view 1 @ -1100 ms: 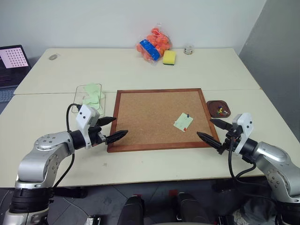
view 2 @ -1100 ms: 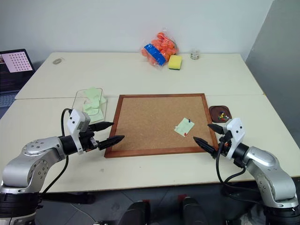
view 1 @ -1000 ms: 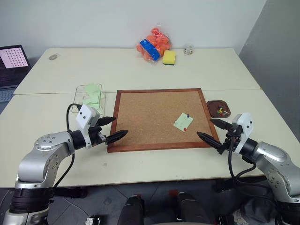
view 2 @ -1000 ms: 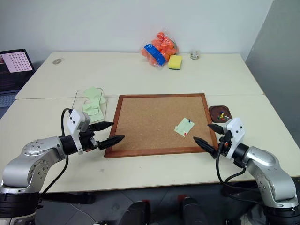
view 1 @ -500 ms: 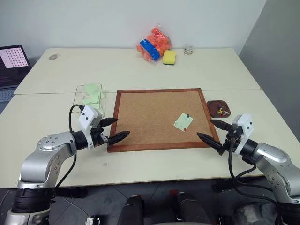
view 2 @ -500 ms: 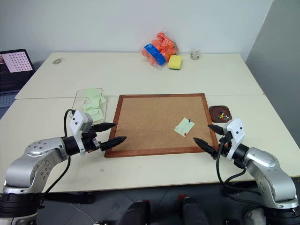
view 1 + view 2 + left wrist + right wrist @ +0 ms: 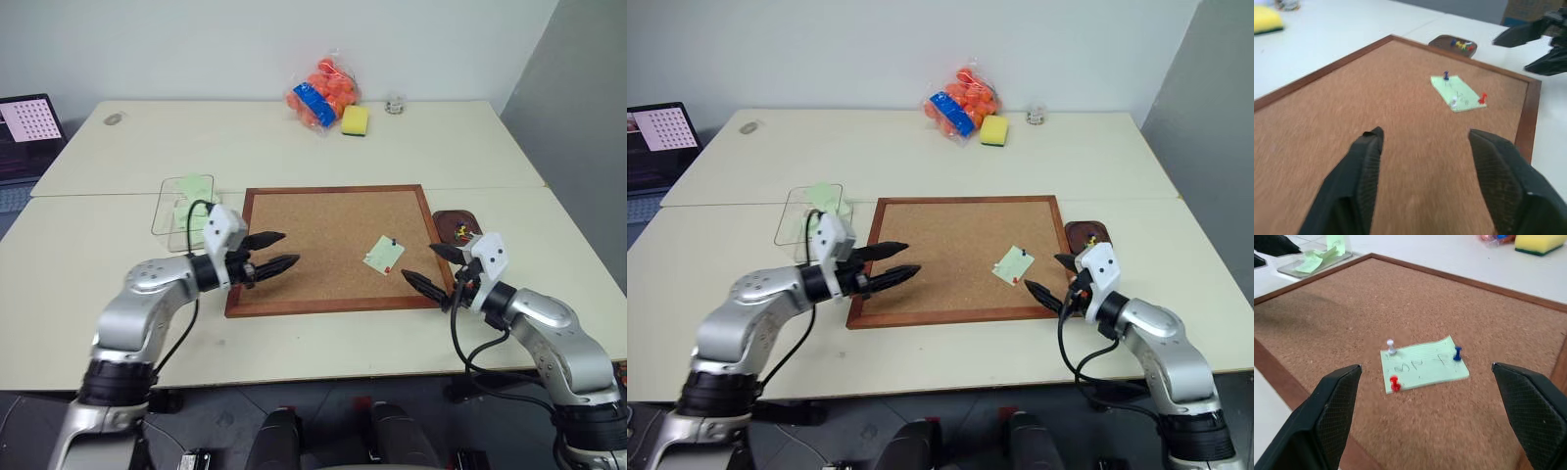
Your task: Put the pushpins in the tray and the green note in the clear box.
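The green note [image 7: 383, 256] will move and turn when I pull out the pushpins [image 7: 1395, 384], because the pushpins stick through the edges of the green note.
The pale green note [image 7: 383, 255] lies on the corkboard's right part, held by a blue pushpin [image 7: 1457, 352], a red pushpin [image 7: 1395, 382] and a white one [image 7: 1391, 347]. My right gripper [image 7: 418, 261] hovers open at the board's right frame, pointing at the note from close by. Over the board's left side, my left gripper [image 7: 291, 248] is open and holds nothing, well short of the note. The dark brown tray [image 7: 457, 226] sits right of the board with several pushpins in it. Left of the board stands the clear box [image 7: 186, 206], with green paper inside.
The wooden-framed corkboard [image 7: 323, 225] fills the table's middle. A bag of orange things [image 7: 321, 93], a yellow sponge [image 7: 354, 118] and a small jar [image 7: 394, 103] stand at the back. A laptop [image 7: 24, 132] is at the far left.
My left arm has swung right, from beside the board's left frame to over the cork, and its fingers have narrowed somewhat. My right gripper has edged in toward the note.
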You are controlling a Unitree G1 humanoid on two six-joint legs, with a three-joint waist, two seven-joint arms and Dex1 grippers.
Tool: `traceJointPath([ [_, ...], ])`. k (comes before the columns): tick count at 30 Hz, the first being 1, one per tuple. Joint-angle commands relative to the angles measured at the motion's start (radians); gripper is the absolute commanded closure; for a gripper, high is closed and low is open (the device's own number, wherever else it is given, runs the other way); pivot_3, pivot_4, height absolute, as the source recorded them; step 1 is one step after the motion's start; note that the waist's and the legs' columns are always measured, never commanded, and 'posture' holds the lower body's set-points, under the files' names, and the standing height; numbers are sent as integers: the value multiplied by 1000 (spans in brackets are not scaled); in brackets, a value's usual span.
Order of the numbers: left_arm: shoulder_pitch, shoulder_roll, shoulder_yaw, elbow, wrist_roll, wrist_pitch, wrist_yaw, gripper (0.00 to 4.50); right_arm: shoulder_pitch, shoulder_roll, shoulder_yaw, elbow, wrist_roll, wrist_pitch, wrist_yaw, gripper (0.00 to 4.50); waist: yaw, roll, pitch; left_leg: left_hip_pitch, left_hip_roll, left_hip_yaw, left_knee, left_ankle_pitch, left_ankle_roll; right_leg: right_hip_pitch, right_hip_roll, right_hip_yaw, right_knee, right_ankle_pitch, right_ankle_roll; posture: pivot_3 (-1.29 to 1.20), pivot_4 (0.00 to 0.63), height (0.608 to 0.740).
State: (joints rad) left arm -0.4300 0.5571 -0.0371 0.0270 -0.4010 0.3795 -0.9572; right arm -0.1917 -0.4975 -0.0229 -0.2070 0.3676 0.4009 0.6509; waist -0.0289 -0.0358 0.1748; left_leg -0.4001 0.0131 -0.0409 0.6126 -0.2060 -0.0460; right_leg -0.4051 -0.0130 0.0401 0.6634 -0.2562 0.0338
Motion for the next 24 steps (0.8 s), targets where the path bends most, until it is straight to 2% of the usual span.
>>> traceJointPath([
  [1, -61, -34, -47, 105, 54, -98, -49, 2640, -59, 27, -9, 40, -15, -32, -22, 0, 0, 0, 0, 0, 0, 0, 0, 0, 0, 0, 0, 0, 0, 0, 0, 0, 150, 740],
  [10, -176, -132, -112, 378, 152, -263, -97, 4407, -176, 95, 53, 209, -109, -78, -63, 0, -1, 0, 0, 0, 0, 0, 0, 0, 0, 0, 0, 0, 0, 1, -2, 0, 150, 740],
  [18, -160, -188, -138, 463, 210, -327, -95, 4473, -237, 156, 78, 342, -147, -123, -71, 0, -2, 0, 0, 0, 0, 0, 0, 0, 0, 0, 0, 0, 0, 2, -4, 0, 150, 740],
  [24, -91, -182, -179, 462, 262, -343, -109, 4473, -297, 190, 84, 475, -180, -156, -76, 0, -3, 2, -1, 1, 0, 0, 0, 0, 0, 0, 0, 1, 1, 2, -4, 0, 150, 740],
])
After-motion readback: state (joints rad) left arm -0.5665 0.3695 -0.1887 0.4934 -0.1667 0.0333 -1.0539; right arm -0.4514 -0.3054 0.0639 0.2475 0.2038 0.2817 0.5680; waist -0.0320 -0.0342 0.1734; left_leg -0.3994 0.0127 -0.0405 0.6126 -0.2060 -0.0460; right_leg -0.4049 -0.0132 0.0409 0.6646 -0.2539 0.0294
